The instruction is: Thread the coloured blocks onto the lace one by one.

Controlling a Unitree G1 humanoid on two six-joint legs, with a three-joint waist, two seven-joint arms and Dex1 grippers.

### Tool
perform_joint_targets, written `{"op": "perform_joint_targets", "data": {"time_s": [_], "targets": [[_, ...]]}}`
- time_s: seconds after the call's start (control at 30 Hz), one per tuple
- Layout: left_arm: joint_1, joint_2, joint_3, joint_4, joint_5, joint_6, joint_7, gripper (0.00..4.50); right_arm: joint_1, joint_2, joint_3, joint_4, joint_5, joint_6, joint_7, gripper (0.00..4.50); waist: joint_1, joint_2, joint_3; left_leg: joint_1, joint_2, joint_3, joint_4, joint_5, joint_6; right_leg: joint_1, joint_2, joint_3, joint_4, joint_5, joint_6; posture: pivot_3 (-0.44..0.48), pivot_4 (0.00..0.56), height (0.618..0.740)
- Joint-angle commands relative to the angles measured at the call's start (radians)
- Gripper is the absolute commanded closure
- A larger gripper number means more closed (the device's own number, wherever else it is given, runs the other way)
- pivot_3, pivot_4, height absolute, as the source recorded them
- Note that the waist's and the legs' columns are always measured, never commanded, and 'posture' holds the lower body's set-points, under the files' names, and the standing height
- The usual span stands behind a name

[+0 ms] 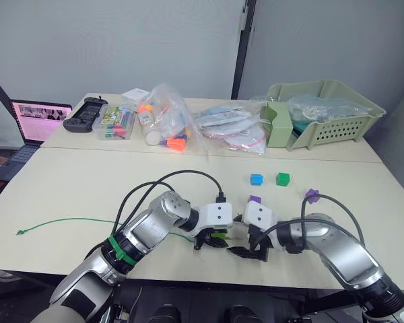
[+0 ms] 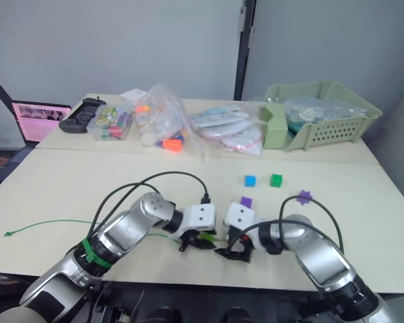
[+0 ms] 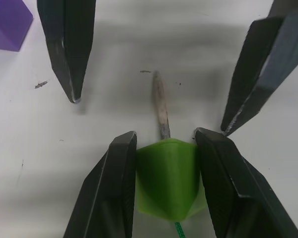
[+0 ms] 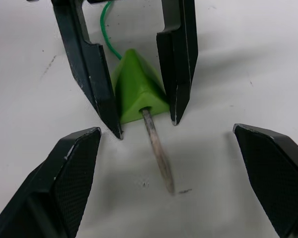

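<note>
The lace's tan tip point(image 4: 158, 148) sticks well out of the hole in the lime green block, so I expect the green lace point(image 1: 87, 219) to slide through behind it when the robot pulls.
My left gripper point(image 3: 165, 136) is shut on a lime green block point(image 3: 166, 178) low over the table's front middle. The lace's tan tip point(image 3: 160, 106) pokes out through the block, and the green lace point(image 1: 60, 224) trails away to the left across the table. My right gripper point(image 4: 166, 130) faces it, open, its fingers point(image 4: 74, 168) spread on either side of the tip point(image 4: 158, 153) without touching it. A blue block point(image 1: 256, 180), a dark green block point(image 1: 283, 178) and two purple blocks point(image 1: 254, 200) point(image 1: 312, 195) lie loose beyond the grippers.
A pale green basket point(image 1: 323, 111) stands at the back right. Clear bags of toys point(image 1: 165, 121), a clear box point(image 1: 116, 124) and a black controller point(image 1: 86, 113) line the back. A laptop point(image 1: 37, 121) sits at far left.
</note>
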Motion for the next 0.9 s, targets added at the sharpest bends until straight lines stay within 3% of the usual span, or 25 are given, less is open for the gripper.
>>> {"op": "perform_joint_targets", "data": {"time_s": [0.03,0.4,0.57,0.77,0.9], "targets": [[0.009,0.007,-0.032,0.025,0.009,0.01,-0.022,3.19,0.0,-0.011,0.007,0.027,-0.021,-0.056,0.02,0.85,0.0,0.0,0.0,0.0,0.0,0.0,0.0,0.0,0.0,0.0,0.0,0.0,0.0,0.0,0.0,0.0,0.15,0.74],[0.014,0.019,-0.027,0.022,0.008,0.006,-0.032,3.19,0.027,-0.029,-0.004,0.081,-0.039,-0.115,0.036,4.47,0.0,0.0,0.0,0.003,0.0,0.0,0.0,0.0,0.0,0.002,0.0,0.0,0.0,0.0,0.0,0.0,0.15,0.74],[0.017,0.032,-0.02,0.022,0.002,-0.008,-0.046,3.19,0.016,-0.027,-0.005,0.097,-0.045,-0.123,0.032,4.5,0.0,0.0,0.0,0.007,0.0,0.0,0.0,0.0,0.0,0.007,0.0,0.0,-0.001,0.0,0.0,0.0,0.15,0.74],[0.056,0.12,0.022,0.017,-0.005,-0.074,-0.078,3.19,0.04,-0.065,-0.058,0.042,-0.004,-0.127,0.056,4.5,-0.003,0.0,0.0,0.009,0.001,0.0,-0.001,0.0,0.0,0.008,0.0,0.0,-0.001,0.0,0.0,0.0,0.15,0.74],[0.138,0.32,0.121,0.086,0.003,-0.225,-0.119,3.19,0.124,-0.17,-0.156,-0.047,0.038,-0.131,0.102,4.5,-0.012,0.0,0.0,0.01,0.002,0.0,-0.003,0.0,0.0,0.007,0.0,0.001,-0.001,0.0,0.0,0.0,0.15,0.74]]}}
